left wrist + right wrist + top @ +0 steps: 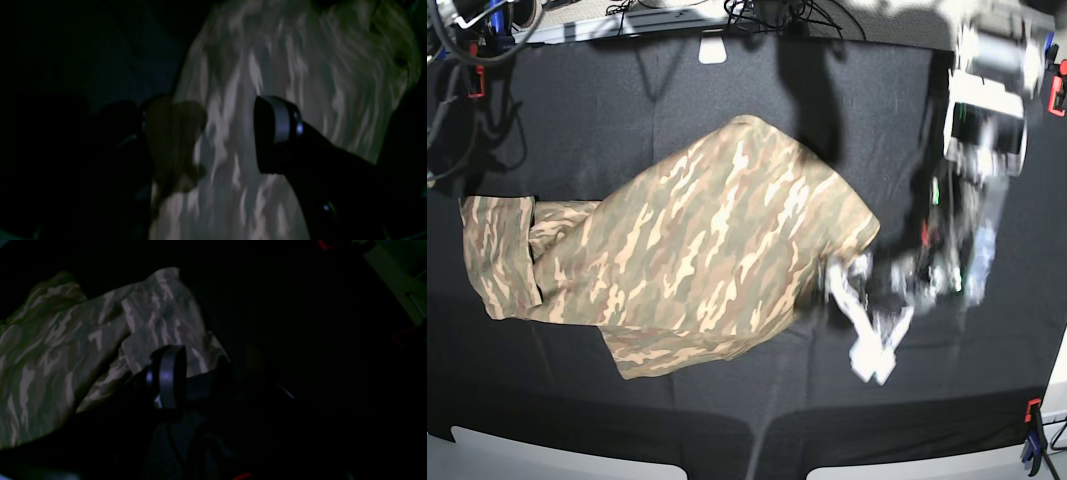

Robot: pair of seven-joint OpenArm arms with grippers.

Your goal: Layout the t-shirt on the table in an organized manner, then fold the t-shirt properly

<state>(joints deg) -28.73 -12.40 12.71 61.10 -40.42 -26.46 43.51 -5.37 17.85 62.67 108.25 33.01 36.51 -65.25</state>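
Observation:
The whole t-shirt [697,240] will slide along with its sleeve still overlapped when I pull the t-shirt's edge, because the t-shirt lies loose with its sleeve overlapping the body [530,252].
The camouflage t-shirt [697,240] lies spread but skewed and wrinkled on the black-clothed table [627,100], with one sleeve [497,255] at the far left. My left gripper [867,320], blurred by motion, is at the shirt's right edge. In the left wrist view it [220,136] is open just above the shirt [293,60], holding nothing. My right gripper [213,380] looks open and empty over black cloth beside a folded part of the shirt [160,313]; its second finger is lost in the dark. I cannot see it in the base view.
Orange clamps [472,80] [1057,95] hold the cloth at the side edges, and another clamp [1030,430] is at the front right corner. Cables and hangers [767,15] lie along the back edge. A white tag [713,50] sits at the back middle.

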